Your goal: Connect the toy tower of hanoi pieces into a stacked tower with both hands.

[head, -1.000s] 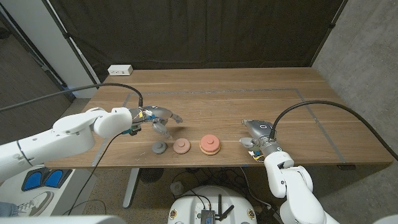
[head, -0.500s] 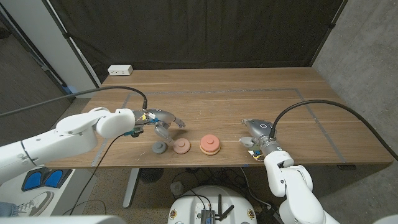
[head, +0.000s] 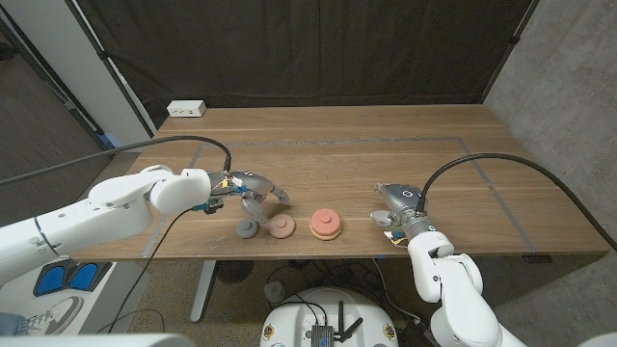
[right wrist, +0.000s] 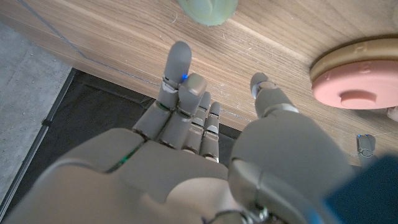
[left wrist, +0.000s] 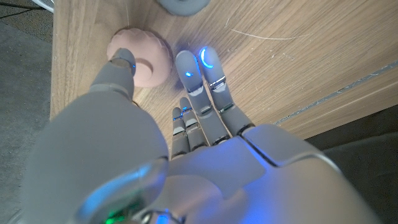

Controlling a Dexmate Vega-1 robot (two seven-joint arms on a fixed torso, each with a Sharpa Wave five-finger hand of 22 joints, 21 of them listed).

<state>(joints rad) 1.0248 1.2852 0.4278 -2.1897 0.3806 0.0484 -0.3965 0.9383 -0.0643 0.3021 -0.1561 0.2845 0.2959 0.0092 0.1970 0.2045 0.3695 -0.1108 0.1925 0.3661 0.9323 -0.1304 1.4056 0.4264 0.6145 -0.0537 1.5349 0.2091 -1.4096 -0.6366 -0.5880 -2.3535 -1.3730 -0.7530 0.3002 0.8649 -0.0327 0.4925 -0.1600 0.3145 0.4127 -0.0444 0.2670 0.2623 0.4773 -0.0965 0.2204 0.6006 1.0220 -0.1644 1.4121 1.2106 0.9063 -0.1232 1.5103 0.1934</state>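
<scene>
The pink disc has a raised knob on top, so the pinkish-brown disc will cover that knob and sit flush when the robot lowers it there.
Three toy pieces lie in a row near the table's front edge: a small grey piece, a pinkish-brown disc and a tan base carrying a pink disc. My left hand hovers just behind the grey piece and the pinkish-brown disc, fingers apart and holding nothing. In the left wrist view its thumb reaches over the pinkish-brown disc, with the grey piece beyond. My right hand is to the right of the stack, fingers spread and holding nothing. A pale green piece lies by its palm, on the thumb side, to the right of the stack.
A white power strip lies at the table's back left corner. The pieces sit close to the table's front edge. A black cable arcs over the table to my right arm.
My left hand has moved a little to the right, closer to the pinkish-brown disc. My right hand has hardly moved and the pieces lie where they were.
</scene>
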